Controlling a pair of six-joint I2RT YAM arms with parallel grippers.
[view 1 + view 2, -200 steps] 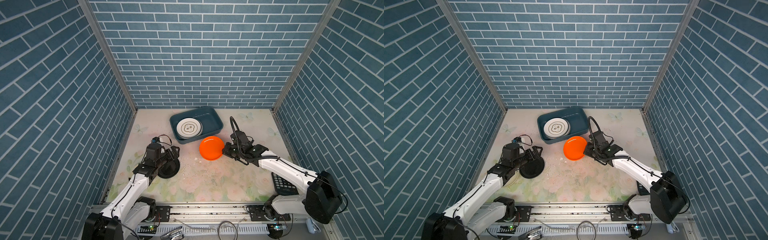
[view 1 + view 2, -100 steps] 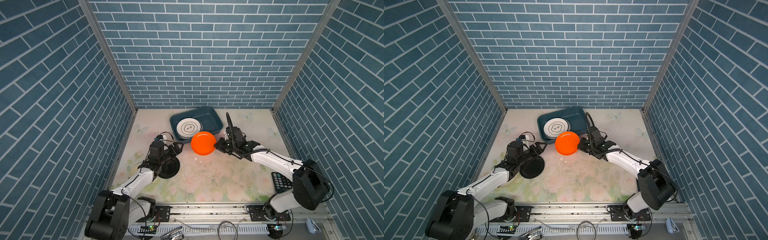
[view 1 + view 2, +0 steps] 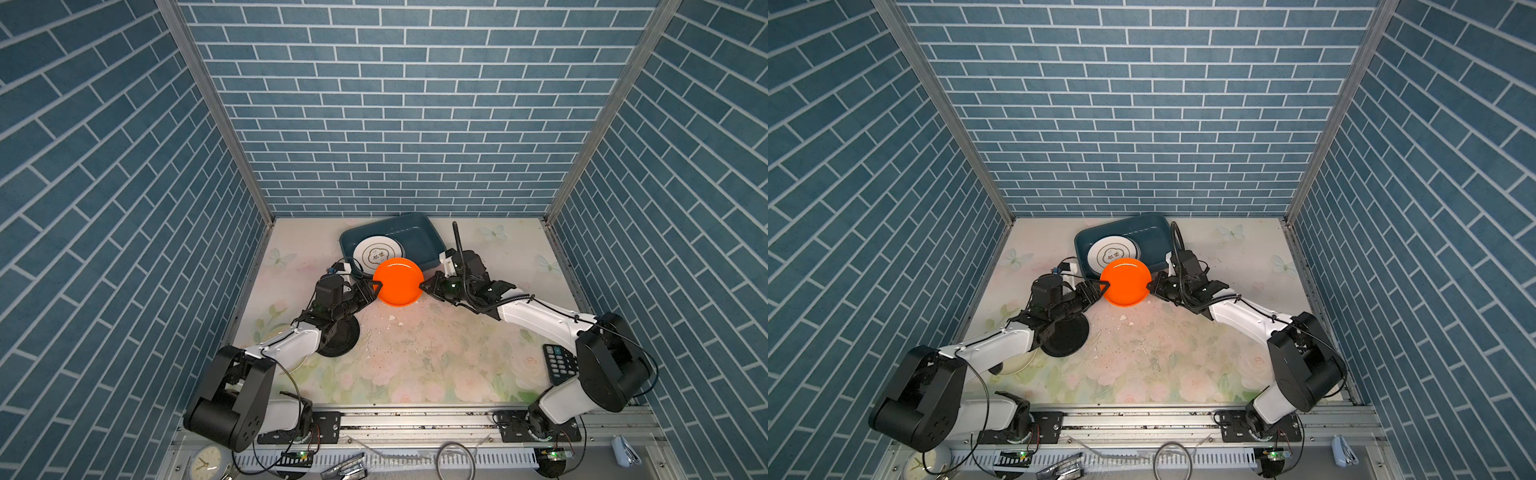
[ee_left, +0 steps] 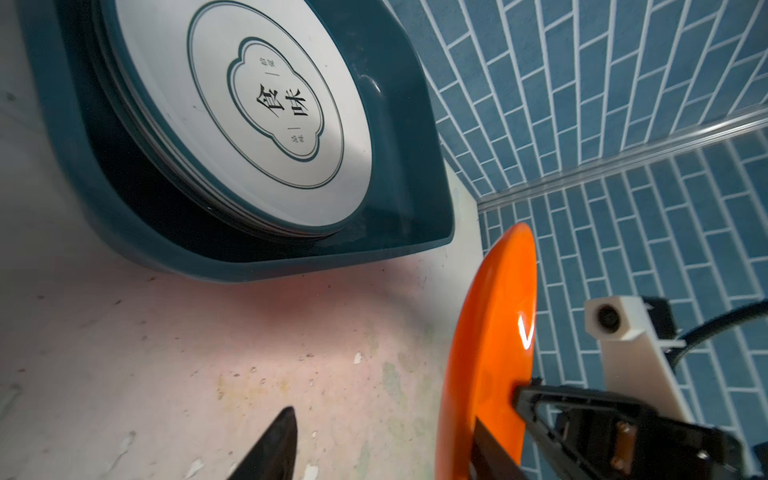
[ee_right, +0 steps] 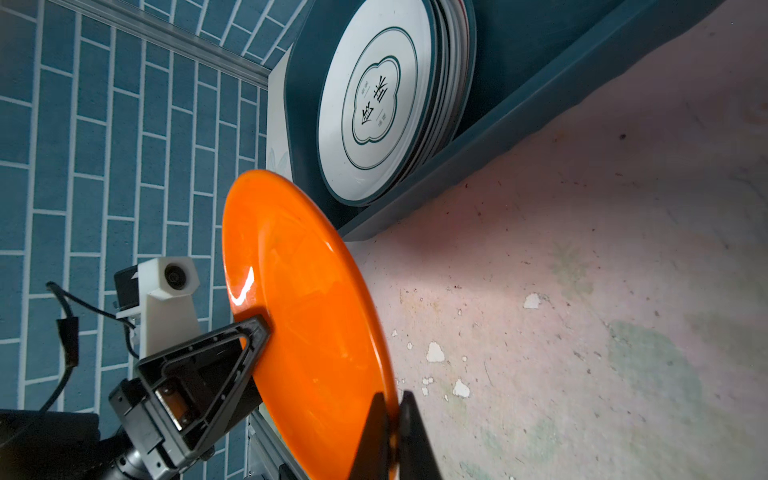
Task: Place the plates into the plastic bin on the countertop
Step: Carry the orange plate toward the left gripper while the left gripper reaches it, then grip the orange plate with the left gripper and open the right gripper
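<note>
The orange plate is in my right gripper, but the stack point(image 3: 372, 250) is closer to my left gripper, so my left gripper should take over by the opposite rim point(image 3: 377, 275).
An orange plate point(image 3: 398, 282) point(image 3: 1125, 282) hangs level above the countertop point(image 3: 415, 353), just in front of the plastic bin point(image 3: 386, 220) point(image 3: 1121, 222). My right gripper point(image 3: 424, 286) point(image 5: 392, 395) is shut on its right rim. My left gripper point(image 3: 374, 286) point(image 4: 384, 415) straddles the left rim. One of its fingers point(image 4: 490, 449) lies against the plate's face point(image 4: 486, 332); the other finger point(image 4: 274, 449) stands well apart beneath. Inside the bin point(image 4: 407, 166) a white plate with teal rings and Chinese characters point(image 3: 378, 253) point(image 5: 374, 104) tops a stack.
A black plate point(image 3: 343, 340) point(image 3: 1067, 336) lies on the countertop under my left arm, and a pale plate point(image 3: 1017, 368) shows partly beneath that arm. A black calculator point(image 3: 561, 363) sits at the right front. Brick walls close in on three sides.
My right gripper carried the orange plate left toward the bin's front. My left gripper moved from beside the black plate to the orange plate's left rim, and its jaws narrowed.
</note>
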